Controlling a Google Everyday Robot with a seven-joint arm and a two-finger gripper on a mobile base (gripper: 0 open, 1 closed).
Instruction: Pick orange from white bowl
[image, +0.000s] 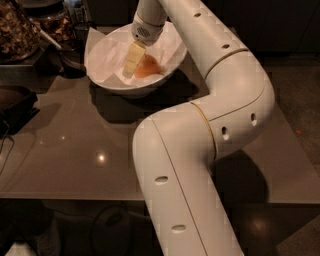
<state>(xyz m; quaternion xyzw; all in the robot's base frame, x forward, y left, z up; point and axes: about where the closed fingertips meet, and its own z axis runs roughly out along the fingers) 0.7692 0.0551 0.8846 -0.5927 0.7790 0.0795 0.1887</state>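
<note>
The orange lies next to my gripper's fingers, outside their grip. Next, I keep my gripper open, move it over the orange and close it around both sides.
The white bowl stands at the far middle of the grey table, lined with crumpled white paper. The orange lies inside it, towards the right side. My gripper reaches down into the bowl from above and sits right against the left side of the orange. My arm curves over the right part of the table and passes close by the bowl's far right rim.
Dark glass jars of brown snacks stand at the far left, with a dark ladle-like tool beside the bowl. A black object lies at the table's left edge. The grey tabletop stretches in front.
</note>
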